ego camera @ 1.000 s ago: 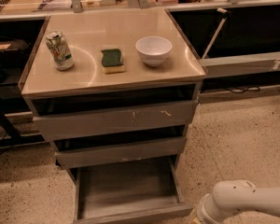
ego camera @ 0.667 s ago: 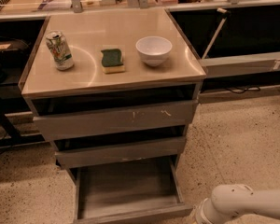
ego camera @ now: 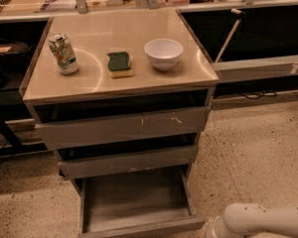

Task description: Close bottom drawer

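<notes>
The empty bottom drawer (ego camera: 134,196) has a clear way into the cabinet, so I should keep moving my gripper toward its front panel (ego camera: 179,225) until it pushes the panel inward.
The bottom drawer (ego camera: 135,202) is a shallow grey tray, pulled far out of the three-drawer cabinet and empty inside. Its plain front panel (ego camera: 139,227) lies along the bottom edge of the camera view. Above it sit the middle drawer front (ego camera: 129,161) and the taller scuffed top drawer front (ego camera: 123,126), both slightly out. Only a white arm segment (ego camera: 260,221) shows at the bottom right, its end just right of the bottom drawer's front right corner. My gripper itself is below the frame edge, out of view.
On the cabinet top (ego camera: 89,86) stand a drink can (ego camera: 62,53), a green-and-yellow sponge (ego camera: 119,64) and a white bowl (ego camera: 163,53). A counter with dark shelving runs behind. Speckled floor (ego camera: 253,152) lies to the right of the cabinet.
The white arm segment has sunk slightly lower at the bottom right. The drawers and the items on top have not moved.
</notes>
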